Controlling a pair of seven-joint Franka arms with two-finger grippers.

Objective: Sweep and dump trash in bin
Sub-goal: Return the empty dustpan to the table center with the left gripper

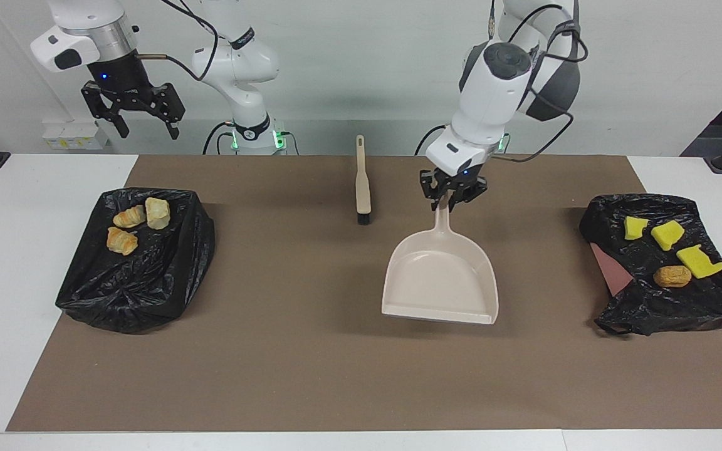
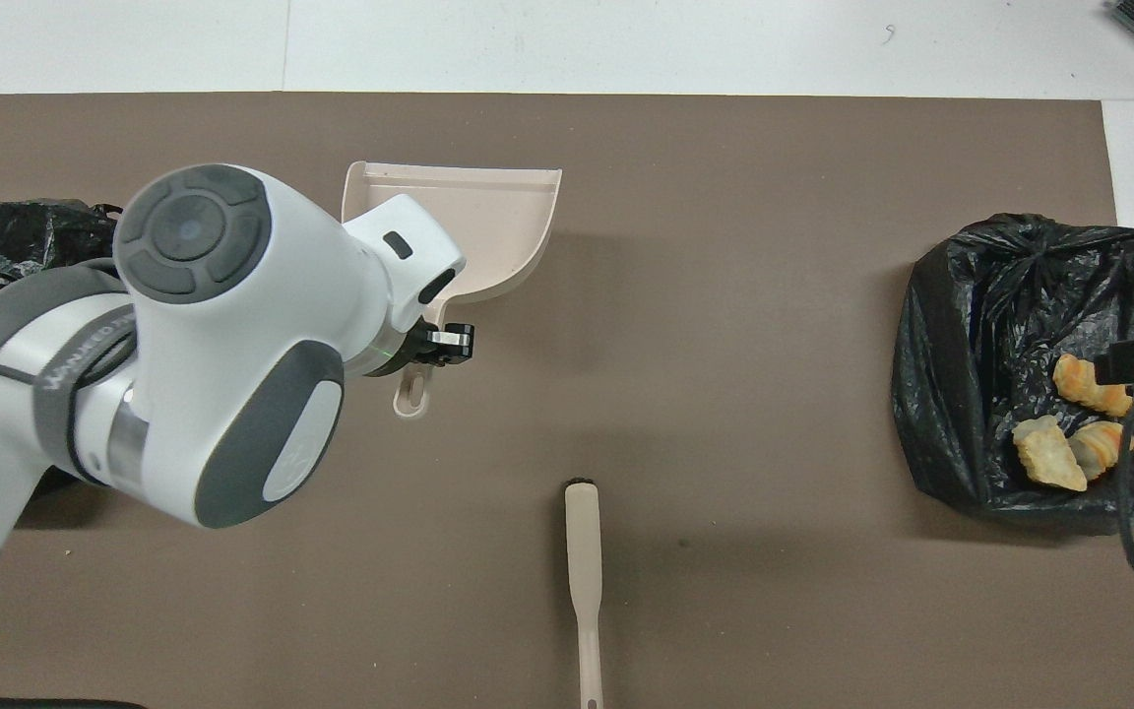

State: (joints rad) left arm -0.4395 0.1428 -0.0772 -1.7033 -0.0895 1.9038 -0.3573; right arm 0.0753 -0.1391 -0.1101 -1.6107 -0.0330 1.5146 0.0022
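Note:
I can see the dustpan empty (image 1: 441, 278) and the middle of the brown mat (image 1: 381, 339) clear, so my left gripper should keep lowering it there, releasing once it lies flat.
My left gripper (image 1: 452, 200) is shut on the handle of an empty beige dustpan (image 1: 441, 285) (image 2: 488, 222), held over the middle of the brown mat with its mouth pointing away from the robots. The trash lies in two black-bagged bins. Three bread-like pieces (image 1: 130, 227) (image 2: 1069, 433) sit in the bin (image 1: 141, 282) at the right arm's end. Three yellow sponge chunks (image 1: 668, 235) and a brown bun-like lump (image 1: 672, 275) lie on the bin (image 1: 680, 304) at the left arm's end. My right gripper (image 1: 148, 131) hangs open and empty, high over the right arm's end.
A beige hand brush (image 1: 362, 181) (image 2: 584, 561) lies on the brown mat (image 1: 311, 363) nearer to the robots than the dustpan, bristles pointing away from them. A pinkish edge (image 1: 605, 266) shows under the bag at the left arm's end.

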